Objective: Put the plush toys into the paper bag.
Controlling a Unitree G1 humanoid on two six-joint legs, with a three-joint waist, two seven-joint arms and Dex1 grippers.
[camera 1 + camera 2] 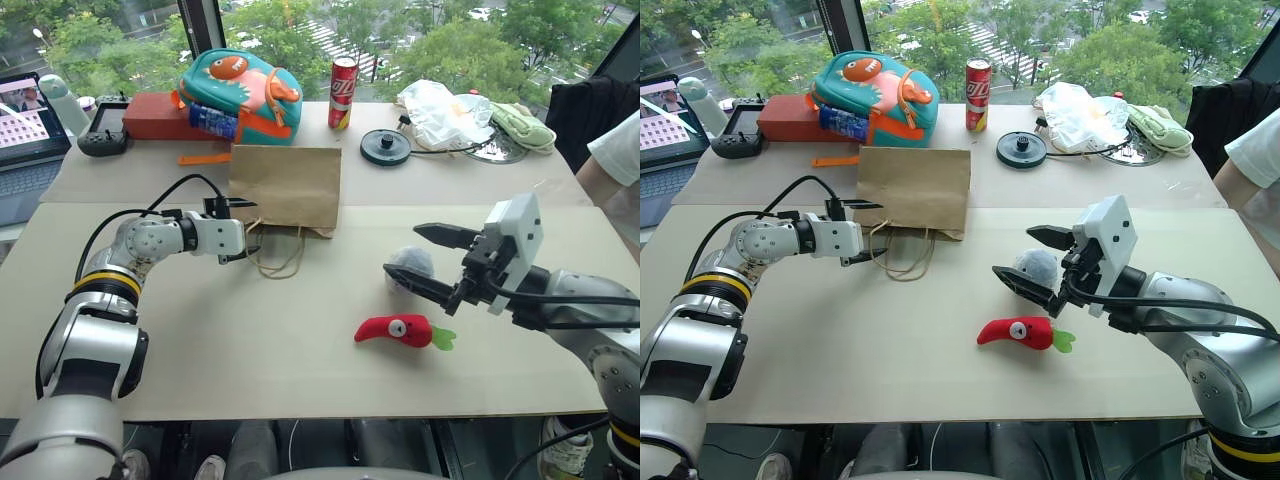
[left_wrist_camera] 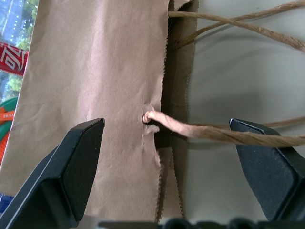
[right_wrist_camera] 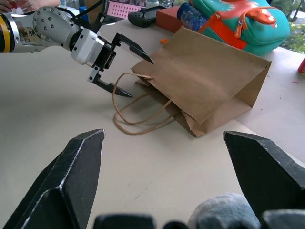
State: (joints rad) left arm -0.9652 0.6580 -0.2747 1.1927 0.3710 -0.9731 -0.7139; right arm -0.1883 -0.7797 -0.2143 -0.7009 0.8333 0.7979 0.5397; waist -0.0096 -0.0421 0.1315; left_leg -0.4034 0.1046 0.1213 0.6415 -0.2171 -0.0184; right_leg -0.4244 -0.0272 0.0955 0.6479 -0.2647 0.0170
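Note:
The paper bag's rims [image 1: 285, 185] are already apart in a shadowed gap [image 2: 170, 98], so the bag's opening will spread wide open when the robot lifts the bag's upper handle.
The brown paper bag [image 1: 285, 188] lies flat on the table, its mouth and twisted handles [image 1: 275, 255] towards me. My left gripper [image 1: 242, 230] is open at the bag's mouth edge, one finger on either side of the rim where a handle [image 2: 205, 133] is rooted. The grey-white fluffy plush [image 1: 412, 262] rests on the table right of centre. My right gripper [image 1: 403, 250] hangs open just over it, fingers spread wide with nothing clamped. Nearer me lies the red chili plush [image 1: 395, 330] with its green stem, free of both grippers.
Behind the bag stand a teal backpack [image 1: 240, 95], a red box [image 1: 160, 115] and a red can [image 1: 343, 92]. A white plastic bag [image 1: 440, 110] and a black round disc [image 1: 385, 147] lie at the back right. A laptop [image 1: 25, 140] is far left, a person's sleeve [image 1: 615, 150] far right.

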